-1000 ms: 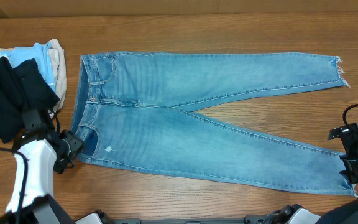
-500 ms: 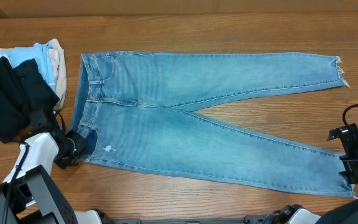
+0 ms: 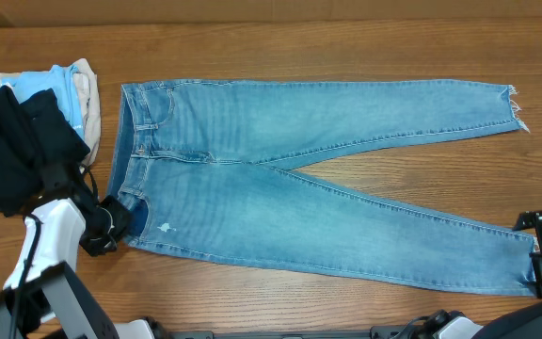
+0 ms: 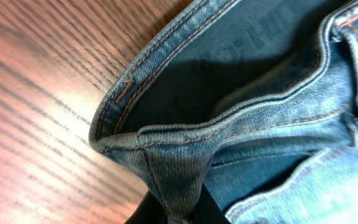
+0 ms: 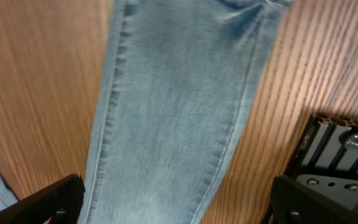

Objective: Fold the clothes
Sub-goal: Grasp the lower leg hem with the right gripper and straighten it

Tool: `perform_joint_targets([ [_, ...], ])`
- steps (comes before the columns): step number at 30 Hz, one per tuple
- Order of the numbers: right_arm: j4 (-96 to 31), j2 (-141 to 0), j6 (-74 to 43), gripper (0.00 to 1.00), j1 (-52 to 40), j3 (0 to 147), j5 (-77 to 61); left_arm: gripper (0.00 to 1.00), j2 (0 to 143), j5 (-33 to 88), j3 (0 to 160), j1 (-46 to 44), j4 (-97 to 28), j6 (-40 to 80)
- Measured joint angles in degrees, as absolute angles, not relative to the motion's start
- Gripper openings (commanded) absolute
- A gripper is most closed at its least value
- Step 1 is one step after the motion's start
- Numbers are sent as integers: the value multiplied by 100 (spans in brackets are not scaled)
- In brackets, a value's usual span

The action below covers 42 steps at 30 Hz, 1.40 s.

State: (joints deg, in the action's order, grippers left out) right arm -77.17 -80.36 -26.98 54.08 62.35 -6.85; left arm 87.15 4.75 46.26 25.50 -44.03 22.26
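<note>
The near leg's hem lies loose, and my left gripper holds only the waistband's near corner (image 3: 130,237). Next, my right gripper pinches the hem's near corner (image 3: 523,287) before folding.
The clothes, light blue jeans (image 3: 280,179), lie flat on the table with the waist at the left and both legs spread to the right. My left gripper (image 3: 111,221) is shut on the near corner of the waistband (image 4: 179,180), and the denim bunches into a pinched fold between its jaws. My right gripper (image 3: 539,268) is open over the hem end of the near leg. In the right wrist view that leg (image 5: 179,93) runs between the two spread fingers (image 5: 61,196), which do not touch it.
A pile of other garments sits at the far left: black (image 3: 12,141), light blue (image 3: 50,85) and beige (image 3: 85,89). A metal frame (image 5: 340,143) shows at the right of the right wrist view. Bare wooden table (image 3: 346,47) surrounds the jeans.
My left gripper closed onto the waistband corner. The right gripper shifted a little toward the near right, still open over the leg hem.
</note>
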Motion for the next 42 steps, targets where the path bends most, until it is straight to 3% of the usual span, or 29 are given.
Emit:
perform_joint_targets([
  [9, -6226, -8029, -2770, 99, 5929, 4958, -766, 7, 8313, 475, 4657, 2550, -4633, 2226],
  [16, -4925, -8029, -3035, 91, 6189, 4147, -668, 8, 8313, 475, 4663, 2550, -4676, 2224],
  [25, -4565, -8029, -3507, 85, 6189, 3695, -169, 10, 8313, 475, 4668, 2550, -4742, 2224],
  [31, -4342, -8029, -3658, 59, 6189, 3662, 12, 10, 8313, 475, 4668, 2550, -4764, 2224],
  [36, -4014, -7977, -3752, 55, 6189, 3474, 69, 10, 8313, 475, 4676, 2550, -4805, 2224],
  [42, -3798, -7918, -3743, 5, 6202, 3363, 200, 8, 8313, 473, 4687, 2550, -4893, 2224],
])
